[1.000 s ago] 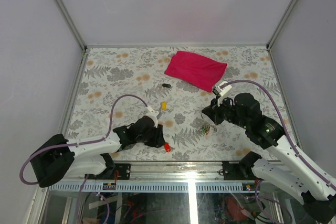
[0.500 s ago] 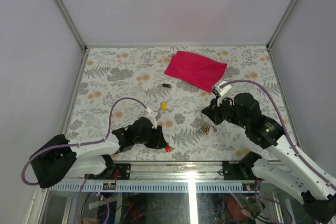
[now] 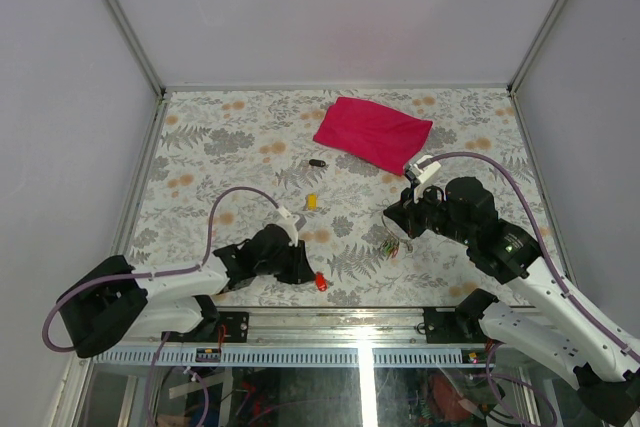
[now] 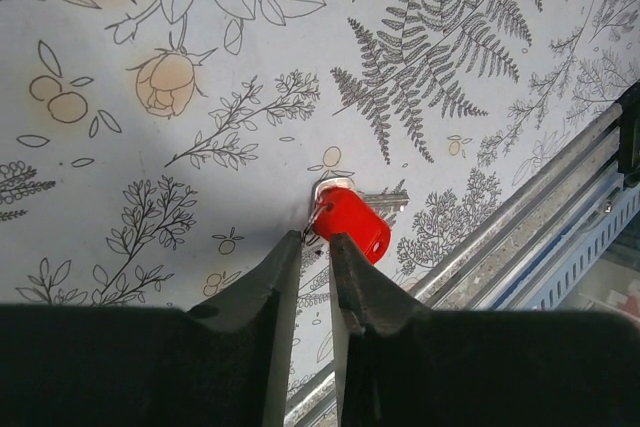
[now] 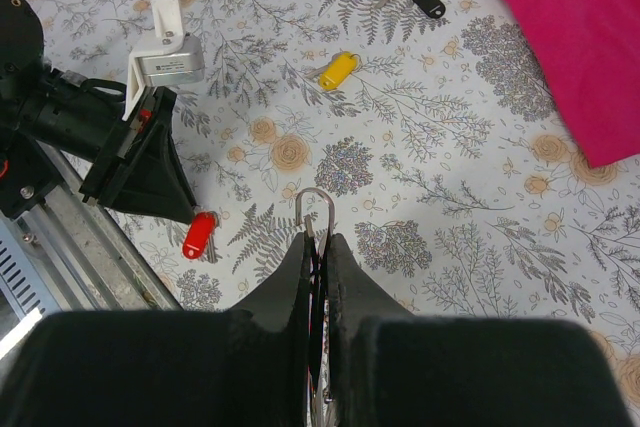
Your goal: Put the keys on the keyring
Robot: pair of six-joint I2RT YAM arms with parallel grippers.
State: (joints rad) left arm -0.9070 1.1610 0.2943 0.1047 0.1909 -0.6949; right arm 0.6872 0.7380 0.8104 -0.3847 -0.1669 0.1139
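The red key's wire loop (image 4: pixel 320 203) is just beyond the slightly open fingers of my left gripper. I should reach around that loop (image 4: pixel 314 219), close them on it and pick the key up by it.
The red key (image 4: pixel 352 225) lies flat on the floral table near its front edge, just beyond my left gripper's (image 4: pixel 315 237) tips; it also shows in the top view (image 3: pixel 320 282). The left jaws stand a narrow gap apart with the red key's silver ring between them. The yellow key (image 3: pixel 311 202) lies further back, mid-table, apart from both grippers. My right gripper (image 5: pixel 318 239) is shut on the keyring (image 5: pixel 315 209), whose silver loop sticks out past the fingertips. Its coloured keys (image 3: pixel 390 245) hang below the gripper above the table.
A magenta cloth (image 3: pixel 373 132) lies at the back right. A black-headed key (image 3: pixel 317 163) lies just left of it. The metal front rail (image 4: pixel 520 237) runs close in front of the red key. The left arm's wrist (image 5: pixel 130 162) shows in the right wrist view.
My left gripper has shifted slightly back towards the lower left; the red key stays in place on the table. The right arm and the keyring have not moved.
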